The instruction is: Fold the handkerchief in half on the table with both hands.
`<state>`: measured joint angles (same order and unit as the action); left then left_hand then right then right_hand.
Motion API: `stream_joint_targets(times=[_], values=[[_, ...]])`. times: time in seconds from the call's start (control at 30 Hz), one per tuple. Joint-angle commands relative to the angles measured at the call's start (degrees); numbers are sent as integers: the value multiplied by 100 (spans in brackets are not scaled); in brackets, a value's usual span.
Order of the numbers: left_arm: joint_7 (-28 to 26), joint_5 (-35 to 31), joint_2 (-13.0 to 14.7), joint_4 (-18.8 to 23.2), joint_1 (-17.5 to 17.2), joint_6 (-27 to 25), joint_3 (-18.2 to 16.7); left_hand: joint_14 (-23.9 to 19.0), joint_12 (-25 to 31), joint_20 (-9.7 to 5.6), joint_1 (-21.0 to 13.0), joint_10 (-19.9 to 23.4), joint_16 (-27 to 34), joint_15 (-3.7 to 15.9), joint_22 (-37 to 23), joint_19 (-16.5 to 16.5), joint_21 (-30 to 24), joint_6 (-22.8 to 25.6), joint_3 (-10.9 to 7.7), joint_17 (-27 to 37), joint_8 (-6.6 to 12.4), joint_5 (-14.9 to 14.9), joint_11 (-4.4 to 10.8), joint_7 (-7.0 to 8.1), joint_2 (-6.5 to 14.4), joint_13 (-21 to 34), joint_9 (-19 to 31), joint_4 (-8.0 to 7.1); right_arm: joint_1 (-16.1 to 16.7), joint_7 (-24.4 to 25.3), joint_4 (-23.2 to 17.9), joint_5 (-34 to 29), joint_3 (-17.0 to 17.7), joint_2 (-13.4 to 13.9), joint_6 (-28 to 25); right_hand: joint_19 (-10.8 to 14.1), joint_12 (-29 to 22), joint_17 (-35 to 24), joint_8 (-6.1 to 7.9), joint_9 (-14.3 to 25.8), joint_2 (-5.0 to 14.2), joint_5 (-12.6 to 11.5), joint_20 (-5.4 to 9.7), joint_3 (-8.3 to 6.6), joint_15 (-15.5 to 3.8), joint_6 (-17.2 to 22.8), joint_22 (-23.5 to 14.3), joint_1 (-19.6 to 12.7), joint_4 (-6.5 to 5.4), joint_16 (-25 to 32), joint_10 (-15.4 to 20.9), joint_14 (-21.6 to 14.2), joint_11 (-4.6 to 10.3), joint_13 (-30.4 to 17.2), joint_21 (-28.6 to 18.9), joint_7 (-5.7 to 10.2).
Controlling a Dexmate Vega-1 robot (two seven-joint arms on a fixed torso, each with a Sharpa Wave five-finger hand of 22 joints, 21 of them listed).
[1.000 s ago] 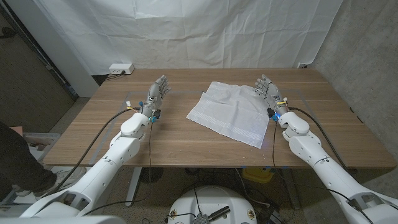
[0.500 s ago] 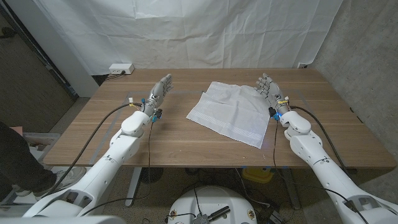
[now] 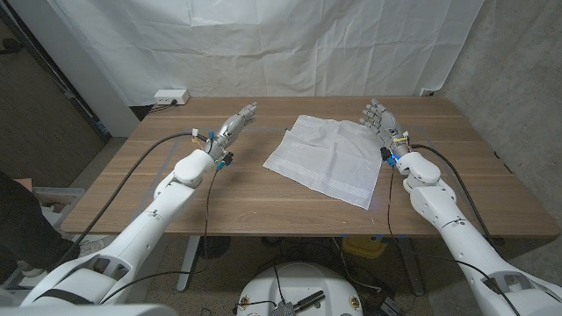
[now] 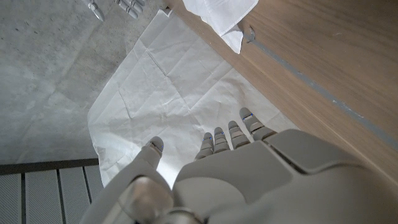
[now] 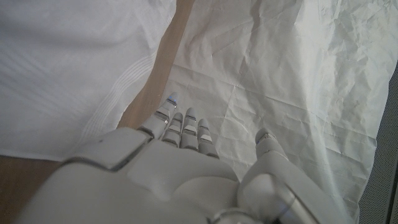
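Observation:
The handkerchief is spread flat and square (image 3: 325, 158), so the corner (image 3: 363, 128) beside the robot's right gripper will fold over diagonally and make a triangle when the robot carries it across.
A white handkerchief (image 3: 327, 158) lies spread on the wooden table (image 3: 263, 197), right of centre, with a striped border along its near edge. My left hand (image 3: 233, 125) is raised over the table left of the cloth, fingers apart and stretched toward the cloth's far corner, holding nothing. My right hand (image 3: 381, 123) stands at the cloth's far right corner, fingers spread, empty. The right wrist view shows the handkerchief (image 5: 68, 87) close beside my right hand (image 5: 180, 168). A corner of the handkerchief (image 4: 217, 15) appears in the left wrist view beyond my left hand (image 4: 230, 174).
A white power strip (image 3: 171, 96) sits at the table's far left corner. A wrinkled white backdrop (image 3: 290, 44) hangs behind the table. A person's dark trouser leg (image 3: 22, 224) shows at the left edge. Cables run along both forearms.
My left hand has lifted and swung right toward the handkerchief, turning its fingers that way. My right hand has shifted slightly farther along the cloth's right corner.

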<state>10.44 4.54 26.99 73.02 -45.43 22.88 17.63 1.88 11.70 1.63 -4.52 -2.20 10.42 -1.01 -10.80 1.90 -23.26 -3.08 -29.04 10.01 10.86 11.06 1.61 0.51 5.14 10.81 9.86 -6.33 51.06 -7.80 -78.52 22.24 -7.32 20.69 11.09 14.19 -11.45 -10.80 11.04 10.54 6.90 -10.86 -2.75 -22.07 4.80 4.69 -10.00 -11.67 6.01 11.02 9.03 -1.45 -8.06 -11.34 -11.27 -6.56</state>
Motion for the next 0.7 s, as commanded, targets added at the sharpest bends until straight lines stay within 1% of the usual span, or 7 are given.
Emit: stream_joint_targets(times=[0.03,0.17,0.23,0.37,0.7], values=[[221,-871,258,-41,257,243,325,62,29,-9,-3,-34,-6,30,-19,67,33,-5,-45,7,6,52,48,52,180,20,19,12,-142,-60,88,-145,-22,3,39,53,-29,-29,23,19,14,-26,3,-47,41,47,-20,-73,2,27,56,-8,-15,-9,-38,-12],[262,-1124,347,17,294,271,411,104,26,-15,-11,-40,-19,41,-19,92,47,-5,-53,7,1,52,60,63,187,20,19,15,-204,-47,166,-216,-69,14,87,53,-30,-29,24,19,16,-26,2,-48,40,51,-20,-75,2,27,58,-8,-15,-9,-38,-12],[344,-1132,368,37,302,252,432,119,25,-8,-14,-42,-22,46,-19,109,57,-9,-57,7,-3,52,67,67,190,20,19,16,-259,-43,212,-286,-111,43,119,54,-29,-28,24,19,17,-26,0,-49,40,55,-20,-80,5,27,58,-8,-19,-9,-39,-14],[430,-1279,429,52,348,279,502,132,32,-9,-18,-23,-22,55,-20,119,64,-8,-61,7,-5,51,85,60,193,20,19,17,-335,46,294,-341,-145,16,206,52,-29,-27,26,19,20,-27,6,-51,37,62,-20,-85,8,28,58,-13,-20,-9,-38,-11],[564,-1723,579,154,459,319,673,167,41,-6,-25,7,-24,76,-21,153,86,26,-71,8,0,51,128,91,200,20,19,17,-479,188,313,-517,-259,140,253,67,-36,-22,40,19,36,-31,10,-69,36,110,-19,-113,22,29,82,-25,-18,-9,-43,11]])
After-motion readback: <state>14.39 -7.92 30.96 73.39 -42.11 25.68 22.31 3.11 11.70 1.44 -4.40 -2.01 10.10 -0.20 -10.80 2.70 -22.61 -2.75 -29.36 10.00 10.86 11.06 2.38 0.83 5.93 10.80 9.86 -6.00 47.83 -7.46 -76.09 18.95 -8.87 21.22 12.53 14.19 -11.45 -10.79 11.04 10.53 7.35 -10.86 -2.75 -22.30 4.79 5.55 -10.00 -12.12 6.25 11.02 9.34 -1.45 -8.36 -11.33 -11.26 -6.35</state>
